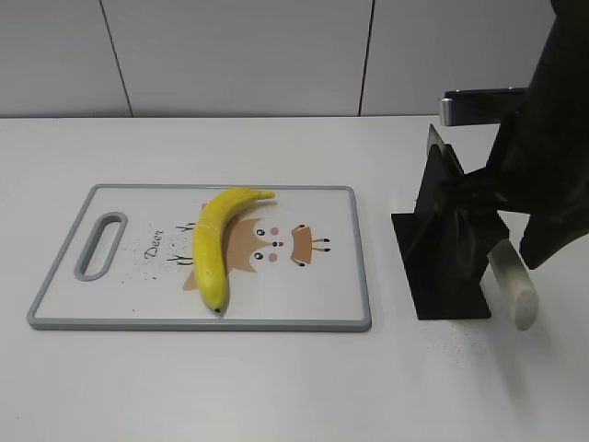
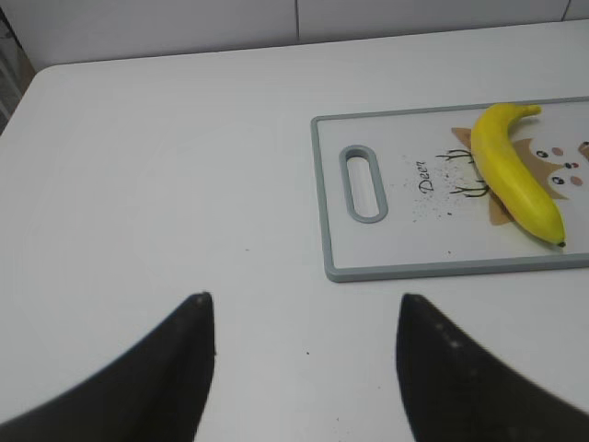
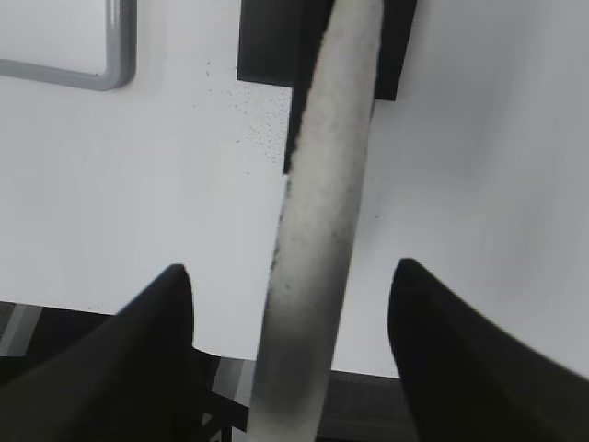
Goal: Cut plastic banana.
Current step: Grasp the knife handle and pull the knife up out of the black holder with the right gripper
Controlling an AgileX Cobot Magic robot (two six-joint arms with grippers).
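Observation:
The silver bar (image 1: 439,141) is in line with the pale handle (image 1: 514,287) across the stand. The bar will come up with the knife when I lift the knife.
The plastic banana (image 1: 213,249) lies glossy and yellow on the white cutting board (image 1: 138,207), its dark tip toward the front edge. It also shows in the left wrist view (image 2: 515,175). A knife with a pale speckled handle (image 1: 511,281) sits in a black stand (image 1: 442,276) to the right of the board. My right gripper (image 3: 290,272) is open, with a finger on each side of the handle (image 3: 317,203), apart from it. My left gripper (image 2: 302,299) is open and empty over bare table, to the left of the board (image 2: 405,249).
The board has a grey rim and a handle slot (image 1: 99,244) at its left end. My right arm in a black cover (image 1: 543,138) fills the right edge of the exterior view. The knife's blade (image 1: 479,106) sticks out behind the stand. A white wall stands behind the table.

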